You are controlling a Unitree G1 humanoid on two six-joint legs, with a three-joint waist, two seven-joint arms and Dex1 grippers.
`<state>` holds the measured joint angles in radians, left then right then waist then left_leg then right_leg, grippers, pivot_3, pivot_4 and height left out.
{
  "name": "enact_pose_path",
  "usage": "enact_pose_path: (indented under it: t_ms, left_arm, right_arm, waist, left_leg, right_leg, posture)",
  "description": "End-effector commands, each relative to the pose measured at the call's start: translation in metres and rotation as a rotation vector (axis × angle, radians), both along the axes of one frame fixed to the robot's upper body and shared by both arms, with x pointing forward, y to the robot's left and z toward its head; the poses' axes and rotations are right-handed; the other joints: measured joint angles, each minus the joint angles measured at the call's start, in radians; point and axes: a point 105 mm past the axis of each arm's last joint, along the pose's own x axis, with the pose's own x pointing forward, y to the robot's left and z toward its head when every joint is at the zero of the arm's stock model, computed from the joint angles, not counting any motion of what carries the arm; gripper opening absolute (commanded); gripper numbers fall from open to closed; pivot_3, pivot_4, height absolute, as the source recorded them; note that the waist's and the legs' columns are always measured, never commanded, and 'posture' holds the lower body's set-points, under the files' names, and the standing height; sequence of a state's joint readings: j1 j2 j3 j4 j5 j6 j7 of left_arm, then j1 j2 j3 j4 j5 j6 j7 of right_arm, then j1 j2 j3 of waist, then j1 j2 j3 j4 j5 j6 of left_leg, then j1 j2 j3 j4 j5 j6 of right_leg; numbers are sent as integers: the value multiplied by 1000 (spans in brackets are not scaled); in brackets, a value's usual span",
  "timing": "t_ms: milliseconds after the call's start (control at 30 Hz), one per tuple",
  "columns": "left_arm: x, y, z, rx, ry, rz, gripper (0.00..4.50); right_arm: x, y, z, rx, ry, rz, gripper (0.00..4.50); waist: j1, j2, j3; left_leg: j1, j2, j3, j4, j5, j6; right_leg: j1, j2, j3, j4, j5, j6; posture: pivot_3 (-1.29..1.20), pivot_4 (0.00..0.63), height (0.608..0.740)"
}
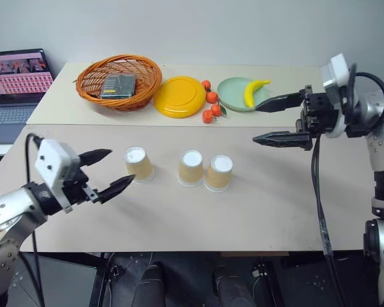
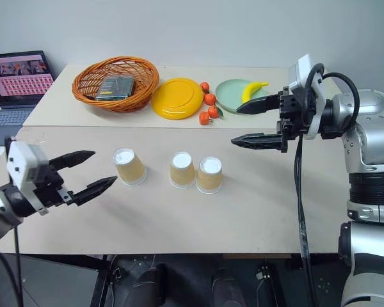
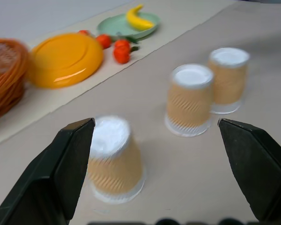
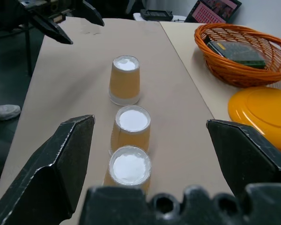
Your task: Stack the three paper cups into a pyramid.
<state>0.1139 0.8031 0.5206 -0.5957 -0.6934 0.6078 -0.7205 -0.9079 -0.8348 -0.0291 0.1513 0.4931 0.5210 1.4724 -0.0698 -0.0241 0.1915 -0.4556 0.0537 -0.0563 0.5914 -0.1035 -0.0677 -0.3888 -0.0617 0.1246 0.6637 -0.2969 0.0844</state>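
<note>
The pair of paper cups (image 1: 205,171) stands close together, and their white bases are at the same height. The lone cup (image 1: 139,165) will sit steady across both when I lower it.
Three paper cups stand upside down in a row on the beige table, tan-sided with white bases up: a left cup (image 1: 139,164) apart from a middle cup (image 1: 191,168) and a right cup (image 1: 218,173), which touch each other. My left gripper (image 1: 120,166) is open just left of the left cup (image 3: 114,161), raised well above the table, holding nothing. My right gripper (image 1: 255,123) hangs open and empty above and to the right of the cups, pointing left. Its wrist view looks down the row of cups (image 4: 131,129).
At the back of the table sit an orange wicker basket (image 1: 119,82) with a dark box in it, a yellow plate (image 1: 180,96), several tangerines (image 1: 211,105) and a green plate (image 1: 235,96) with a banana (image 1: 254,90). A laptop (image 1: 16,89) stands at far left.
</note>
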Motion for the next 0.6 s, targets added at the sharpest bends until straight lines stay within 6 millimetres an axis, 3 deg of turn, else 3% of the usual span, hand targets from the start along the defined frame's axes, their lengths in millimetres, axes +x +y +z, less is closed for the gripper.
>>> enact_pose_path:
  t_ms: [33,233,467,600]
  left_arm:
    - [-8,13,-6,-11,-36,92,4500]
    - [-2,35,-36,-55,-95,327,4500]
    - [12,20,-61,-104,-119,353,4500]
    - [30,10,-63,-130,-139,320,4500]
  right_arm:
    - [-7,-5,11,-3,1,32,4457]
    - [0,-21,-5,-5,80,-48,4457]
    - [-6,-29,-4,33,98,-94,4457]
    - [-12,-31,2,32,92,-110,4457]
  waist:
    - [1,0,0]
    - [12,0,0]
    - [27,-1,-1]
    - [29,-1,-1]
  left_leg:
    - [0,0,1,0,0,0]
    - [0,0,0,0,0,0]
    - [0,0,0,1,0,0]
    - [0,0,0,0,0,0]
  right_leg:
    - [0,0,0,0,0,0]
    - [0,0,-1,-1,0,0]
    - [0,0,0,-1,0,0]
    - [0,0,0,-1,0,0]
  posture:
    - [0,150,732]
    - [0,150,732]
    - [0,150,732]
    - [0,150,732]
